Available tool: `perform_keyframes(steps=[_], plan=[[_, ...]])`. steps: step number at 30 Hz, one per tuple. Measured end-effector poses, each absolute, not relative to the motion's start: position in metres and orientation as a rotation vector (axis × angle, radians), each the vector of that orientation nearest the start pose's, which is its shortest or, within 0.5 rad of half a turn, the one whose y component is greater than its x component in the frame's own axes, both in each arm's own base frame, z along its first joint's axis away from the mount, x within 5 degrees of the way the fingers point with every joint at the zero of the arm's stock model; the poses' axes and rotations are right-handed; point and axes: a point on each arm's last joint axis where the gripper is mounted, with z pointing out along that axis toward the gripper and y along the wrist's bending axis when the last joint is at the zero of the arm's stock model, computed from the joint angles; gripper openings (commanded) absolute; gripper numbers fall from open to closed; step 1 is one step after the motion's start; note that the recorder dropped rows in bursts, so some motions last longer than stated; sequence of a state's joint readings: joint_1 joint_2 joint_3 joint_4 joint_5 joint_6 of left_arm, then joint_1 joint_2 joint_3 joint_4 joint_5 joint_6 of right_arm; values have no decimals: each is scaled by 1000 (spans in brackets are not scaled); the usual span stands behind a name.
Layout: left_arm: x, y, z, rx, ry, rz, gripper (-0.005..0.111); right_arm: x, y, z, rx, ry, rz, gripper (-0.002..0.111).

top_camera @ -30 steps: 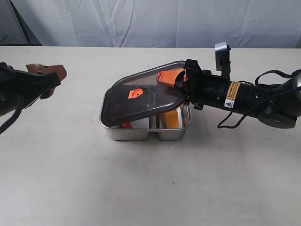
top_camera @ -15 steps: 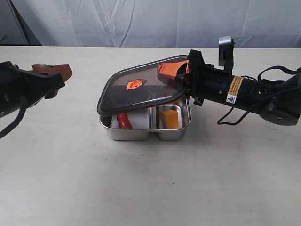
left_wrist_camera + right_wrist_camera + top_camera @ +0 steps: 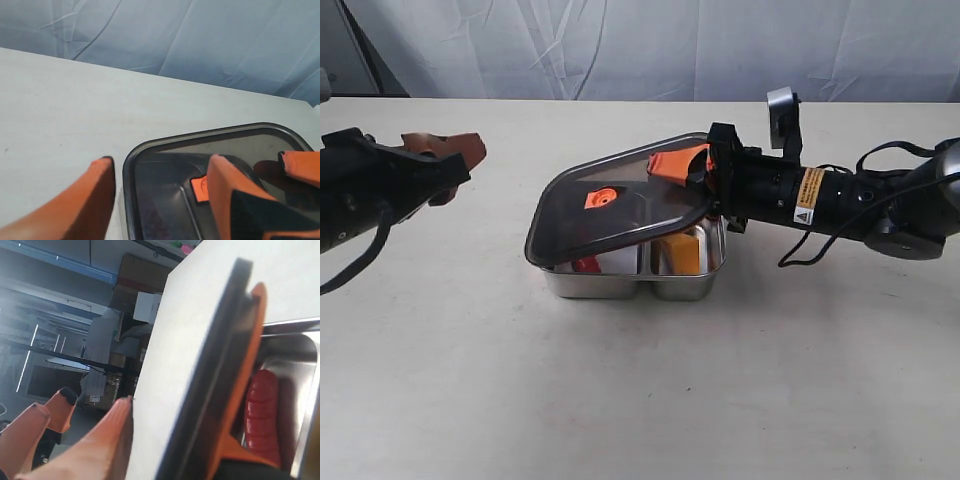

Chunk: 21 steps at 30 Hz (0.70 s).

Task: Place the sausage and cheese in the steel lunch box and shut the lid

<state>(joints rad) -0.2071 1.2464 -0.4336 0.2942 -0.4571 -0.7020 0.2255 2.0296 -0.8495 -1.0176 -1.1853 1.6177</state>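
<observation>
The lid's low end (image 3: 548,240) is over the steel lunch box. My right gripper should keep lowering the lid's raised edge and let go of it above the yellow cheese (image 3: 682,254).
The steel lunch box (image 3: 620,286) stands mid-table, with the red sausage (image 3: 586,263) in its larger compartment and the yellow cheese (image 3: 682,251) in the smaller one. The dark lid (image 3: 620,205) with its orange valve tab (image 3: 601,198) lies tilted over the box, left end low, right end raised. My right gripper (image 3: 695,168) is shut on the lid's right edge. In the right wrist view the lid (image 3: 220,365) sits between the right gripper's (image 3: 185,390) fingers, above the sausage (image 3: 262,410). My left gripper (image 3: 455,160) hangs open to the left of the box. In the left wrist view it (image 3: 162,160) faces the lid's (image 3: 150,155) near corner.
A pale table (image 3: 620,400) carries only the box. A grey-blue cloth backdrop (image 3: 640,45) hangs behind the far edge. The right arm's cables (image 3: 820,255) trail over the table to the right of the box.
The lid's left end rose, then sank back toward the box. My left gripper moved right, closer to the lid, staying open. The right gripper kept its hold.
</observation>
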Motion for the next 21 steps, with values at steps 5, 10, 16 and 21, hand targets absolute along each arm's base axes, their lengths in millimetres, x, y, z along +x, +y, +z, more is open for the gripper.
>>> perform_keyframes(steps=[5, 10, 16, 21], plan=[[233, -64, 225, -47, 1884, -564, 50, 324, 147, 128, 56, 2124, 1583, -1], [248, -71, 216, 49, 1927, -547, 34, 322, 145, 120, 22, 2214, 1497, -1], [272, -82, 199, 167, 1980, -536, 23, 321, 145, 119, -4, 2231, 1499, -1], [292, -89, 182, 264, 2027, -526, 20, 320, 144, 117, 23, 2269, 1500, -1]])
